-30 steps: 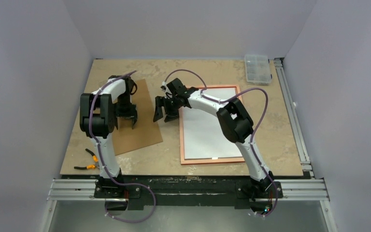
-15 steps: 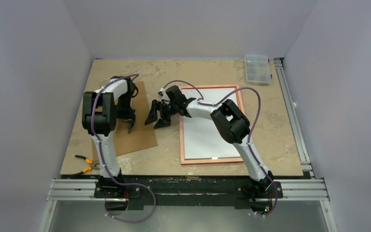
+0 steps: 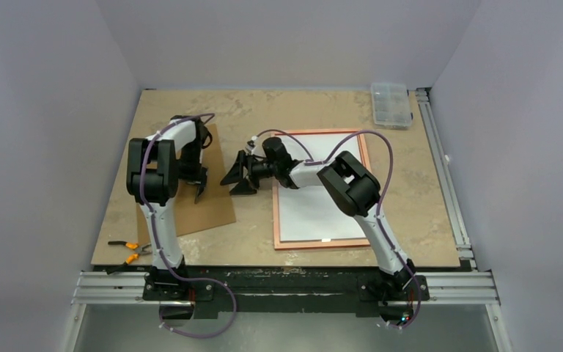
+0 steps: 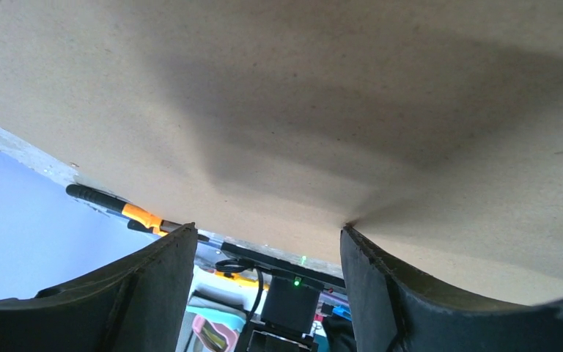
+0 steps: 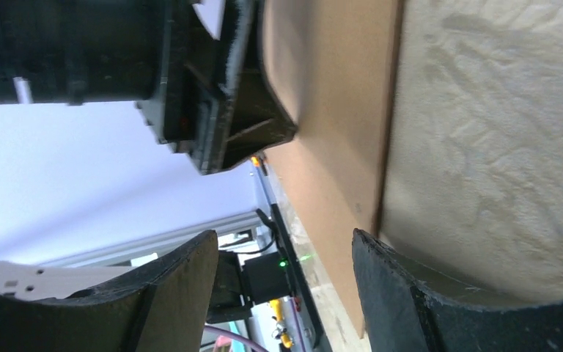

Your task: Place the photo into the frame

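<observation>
The fingers of my left gripper are standing on the board's flat side (image 3: 199,205). I should raise them and move my right gripper to the board's near corner (image 3: 232,220) before I turn the board.
The frame (image 3: 321,244) lies copper-brown back up at the table's centre right. The photo (image 3: 315,202) lies inside it, plain white back up. The brown backing board (image 3: 216,202) lies to the left of the frame. My left gripper (image 3: 197,183) is open and empty, with its fingers down on the board. In the left wrist view (image 4: 267,238) one fingertip (image 4: 352,235) touches the board (image 4: 300,95). My right gripper (image 3: 238,178) is open and empty, low beside the board's right edge. In the right wrist view (image 5: 286,246) it faces that board edge (image 5: 330,110) and the left gripper (image 5: 220,110).
Orange-handled pliers (image 3: 128,249) lie at the table's near left edge, just past the board's corner, and also show in the left wrist view (image 4: 139,215). A clear plastic box (image 3: 391,105) stands at the back right corner. Metal rails run along the near and right edges.
My right gripper moved left and lower, from the frame's top left corner to the board's right edge. The board slid left under my left gripper, and the pliers shifted left.
</observation>
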Robot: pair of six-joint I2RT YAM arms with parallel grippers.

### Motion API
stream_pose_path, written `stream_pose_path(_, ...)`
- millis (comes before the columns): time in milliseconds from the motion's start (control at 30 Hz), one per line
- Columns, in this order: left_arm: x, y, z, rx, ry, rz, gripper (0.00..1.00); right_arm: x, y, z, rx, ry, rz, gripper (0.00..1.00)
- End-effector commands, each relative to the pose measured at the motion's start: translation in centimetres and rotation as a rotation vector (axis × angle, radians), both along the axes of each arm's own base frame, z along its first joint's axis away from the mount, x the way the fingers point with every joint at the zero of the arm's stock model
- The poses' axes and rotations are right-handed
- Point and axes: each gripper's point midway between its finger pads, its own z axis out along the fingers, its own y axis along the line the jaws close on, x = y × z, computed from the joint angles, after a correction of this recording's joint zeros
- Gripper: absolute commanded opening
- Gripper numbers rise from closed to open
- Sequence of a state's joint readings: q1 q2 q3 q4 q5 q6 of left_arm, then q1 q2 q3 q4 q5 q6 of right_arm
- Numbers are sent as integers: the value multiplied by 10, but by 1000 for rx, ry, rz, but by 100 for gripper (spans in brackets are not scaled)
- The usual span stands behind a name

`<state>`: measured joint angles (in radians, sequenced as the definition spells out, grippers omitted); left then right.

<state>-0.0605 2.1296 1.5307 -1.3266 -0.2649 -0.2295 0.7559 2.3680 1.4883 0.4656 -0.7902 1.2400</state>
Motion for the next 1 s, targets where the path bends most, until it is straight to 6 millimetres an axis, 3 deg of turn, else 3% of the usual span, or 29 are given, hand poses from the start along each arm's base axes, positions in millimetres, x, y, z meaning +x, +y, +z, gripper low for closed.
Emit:
stream_pose_path(0, 17, -12, -2, -25, -59, -42, 70, 9, -1, 98, 277, -133, 12, 65)
stream_pose_path(167, 29, -22, 8, -34, -90, -85, 71, 18, -14, 123, 343, -156, -11, 64)
stream_pose_path(300, 46, -36, 26, -35, -156, -121, 82, 23, -17, 110, 214, -241, -17, 63)
stream_pose_path(367, 55, -42, 45, -70, -249, -113, 90, 20, -20, 102, 103, -326, 1, 63)
stream_pose_path(433, 61, -44, 74, -94, -363, -92, 98, 17, -27, 84, -52, -419, 32, 63)
stream_pose_path(600, 57, -51, 159, -231, -682, 43, 100, -3, -35, 46, -372, -648, 172, 64)
stream_pose_path(633, 50, -49, 181, -263, -769, 92, 100, -8, -33, 42, -410, -691, 195, 64)
stream_pose_path(767, 26, -48, 241, -489, -1059, 297, 100, -27, -22, 28, -512, -837, 263, 66)
stream_pose_path(967, -16, -53, 315, -597, -1351, 382, 100, -58, 2, 16, -608, -1068, 355, 72)
